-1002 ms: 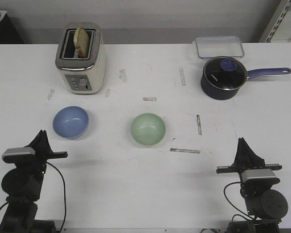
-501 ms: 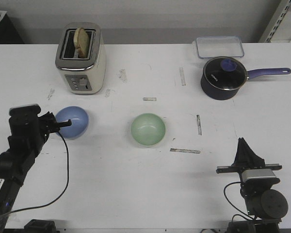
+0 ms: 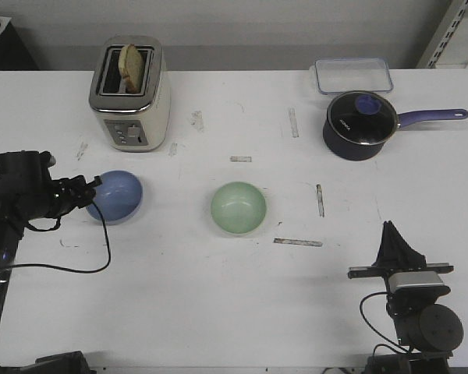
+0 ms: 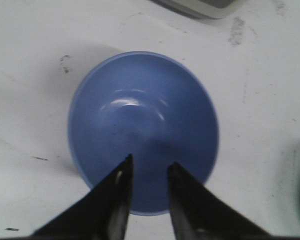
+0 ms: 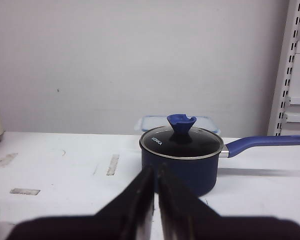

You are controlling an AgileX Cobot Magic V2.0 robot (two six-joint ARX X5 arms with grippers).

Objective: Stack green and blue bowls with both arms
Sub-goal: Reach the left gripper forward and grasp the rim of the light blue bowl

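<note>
I expect the blue bowl (image 3: pixel 117 196) to almost hide the green bowl when I lower it inside, since the green rim (image 3: pixel 239 185) looks about as wide as the blue one.
The light blue bowl (image 3: pixel 117 195) sits upright on the white table, left of centre. The pale green bowl (image 3: pixel 238 207) sits upright near the middle, apart from it. My left gripper (image 3: pixel 93 185) is at the blue bowl's left rim. In the left wrist view it (image 4: pixel 151 161) is open and empty, both fingertips over the near inside of the blue bowl (image 4: pixel 145 110). My right gripper (image 3: pixel 391 234) rests at the front right, far from both bowls. In the right wrist view it (image 5: pixel 156 169) is shut and empty.
A cream toaster (image 3: pixel 130 93) holding a bread slice stands behind the blue bowl. A dark blue lidded saucepan (image 3: pixel 359 125) and a clear plastic container (image 3: pixel 352 75) stand at the back right. Tape strips (image 3: pixel 298 241) lie on the table.
My left arm has come down from its rest at the front left and reached forward to the blue bowl's left rim. The right arm and both bowls have not moved.
</note>
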